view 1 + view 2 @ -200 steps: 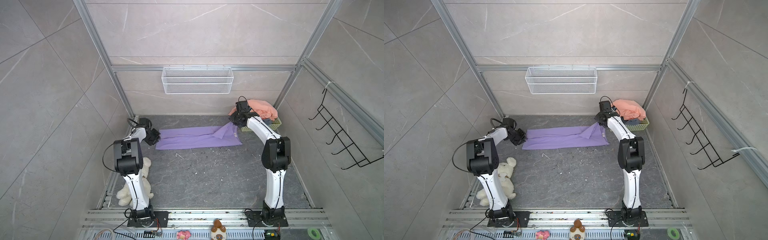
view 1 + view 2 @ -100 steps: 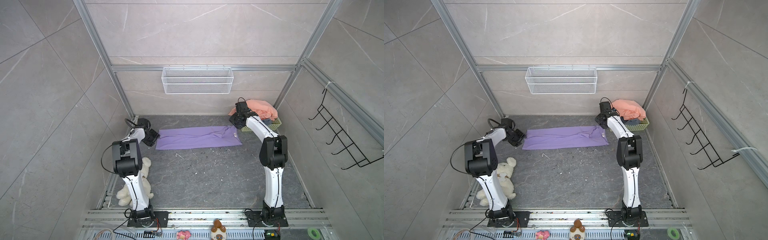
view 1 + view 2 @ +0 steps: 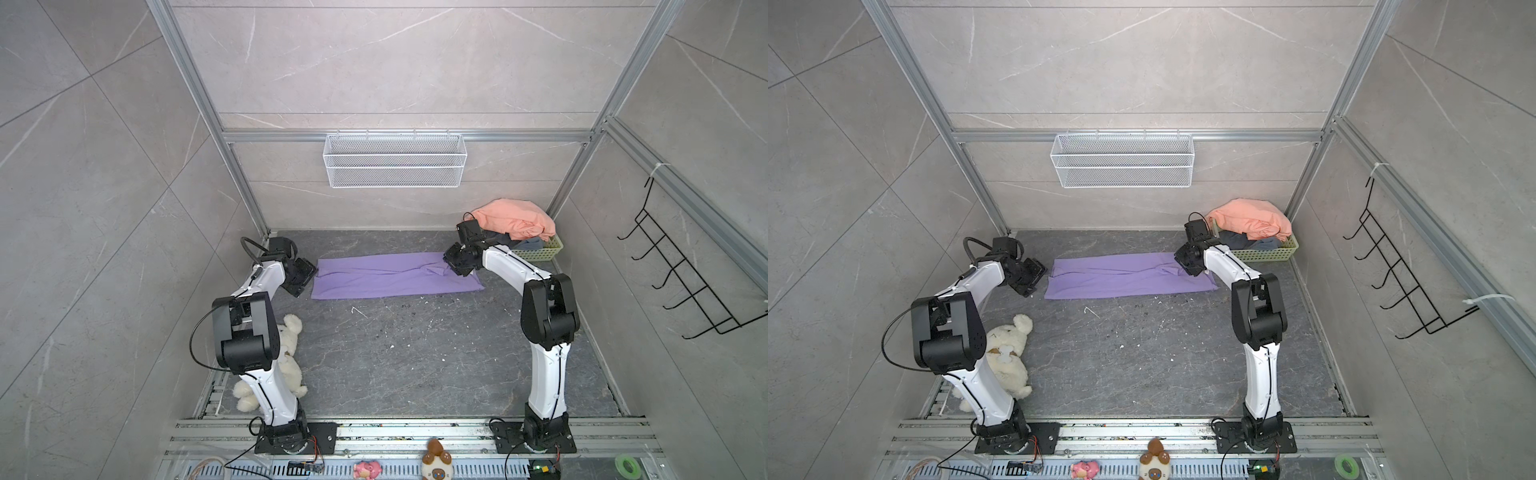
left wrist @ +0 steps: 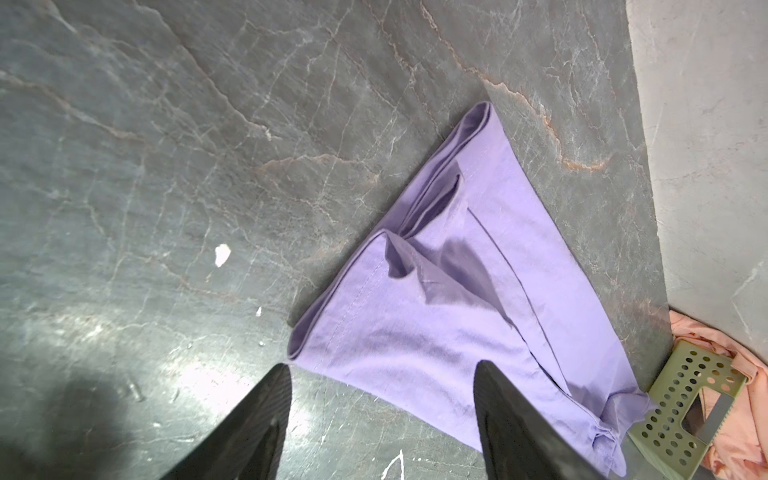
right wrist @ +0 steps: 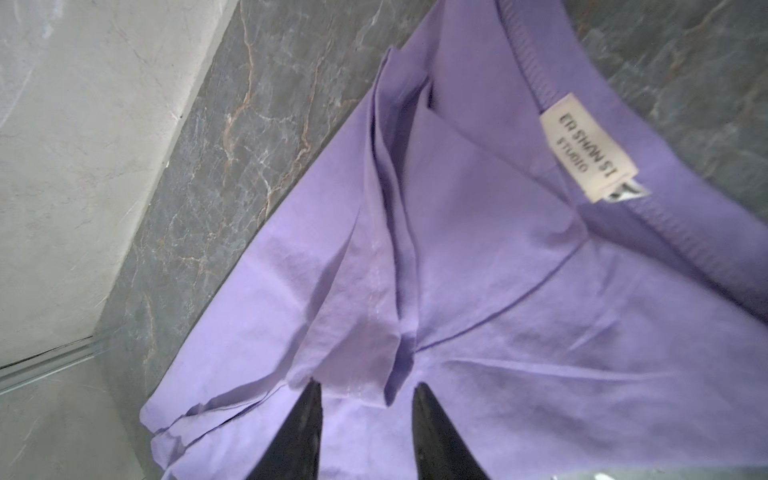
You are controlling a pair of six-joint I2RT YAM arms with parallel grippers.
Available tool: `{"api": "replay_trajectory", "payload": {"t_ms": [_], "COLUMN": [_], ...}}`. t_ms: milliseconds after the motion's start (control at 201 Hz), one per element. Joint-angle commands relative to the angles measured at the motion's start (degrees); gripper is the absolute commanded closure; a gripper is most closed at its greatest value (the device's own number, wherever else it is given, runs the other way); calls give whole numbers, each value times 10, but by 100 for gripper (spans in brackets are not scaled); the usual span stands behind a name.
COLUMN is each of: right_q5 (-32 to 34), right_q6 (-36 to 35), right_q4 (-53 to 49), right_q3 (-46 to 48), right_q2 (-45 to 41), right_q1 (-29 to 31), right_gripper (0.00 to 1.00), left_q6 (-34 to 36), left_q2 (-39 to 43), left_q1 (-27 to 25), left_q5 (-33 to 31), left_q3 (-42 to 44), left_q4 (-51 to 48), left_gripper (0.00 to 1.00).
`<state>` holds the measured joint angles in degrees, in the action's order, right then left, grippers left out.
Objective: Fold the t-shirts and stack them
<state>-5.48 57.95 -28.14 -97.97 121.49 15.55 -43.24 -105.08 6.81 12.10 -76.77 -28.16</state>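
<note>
My right gripper should hold the lilac-purple t-shirt [image 3: 380, 276] near its collar label while my left gripper swings its hem end [image 3: 321, 281] toward me, because the shirt lies crosswise.
A lilac-purple t-shirt [image 3: 395, 276] [image 3: 1125, 276] lies folded into a long flat strip across the back of the floor. My left gripper [image 4: 382, 368] [image 3: 305, 276] is open just off the strip's left end, with bare floor and the shirt's hem [image 4: 436, 324] between its fingers. My right gripper [image 5: 366, 385] [image 3: 1181, 259] hovers open over the strip's right end, near the collar label [image 5: 588, 147]; a small cloth fold lies just past its tips. A salmon-orange t-shirt [image 3: 515, 222] and a slate-grey one [image 3: 1246, 241] are heaped in a green basket [image 3: 540, 251].
A cream plush teddy bear [image 3: 286, 353] lies by the left arm's base. A white wire basket [image 3: 395, 166] hangs on the back wall and a black hook rack [image 3: 685, 282] on the right wall. Small toys [image 3: 436, 461] and a green tape roll [image 3: 627, 467] sit on the front rail.
The right gripper opened and the raised corner of the purple t-shirt dropped flat. The left gripper opened and drew slightly back from the shirt's left end.
</note>
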Motion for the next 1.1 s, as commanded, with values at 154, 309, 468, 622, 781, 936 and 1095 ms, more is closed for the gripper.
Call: {"api": "replay_trajectory", "payload": {"t_ms": [154,309,468,622,781,936,1095], "right_q5": [-5,-7,-6,-9,-8,-16,-31], "right_q6": [9,11,9,7,7,-18,-50], "right_q4": [-11,-26,-39,-42,-39,-48,-69], "right_q3": [-41,-65,-87,-108,-132,-190,-300], "right_q2": [51,75,96,115,112,141,211], "right_q1": [3,7,12,12,14,17,19], "right_gripper": [62,62,65,90,96,97,87], "left_q6": [6,4,0,-4,-6,-6,-6], "left_q2": [39,38,38,35,28,20,10], "left_q1": [2,2,2,2,2,3,3], "left_q5": [5,7,6,7,8,8,9], "left_q3": [22,19,18,18,15,15,17], "left_q4": [14,14,17,19,20,21,22], "left_gripper": [28,28,28,28,29,29,29]}}
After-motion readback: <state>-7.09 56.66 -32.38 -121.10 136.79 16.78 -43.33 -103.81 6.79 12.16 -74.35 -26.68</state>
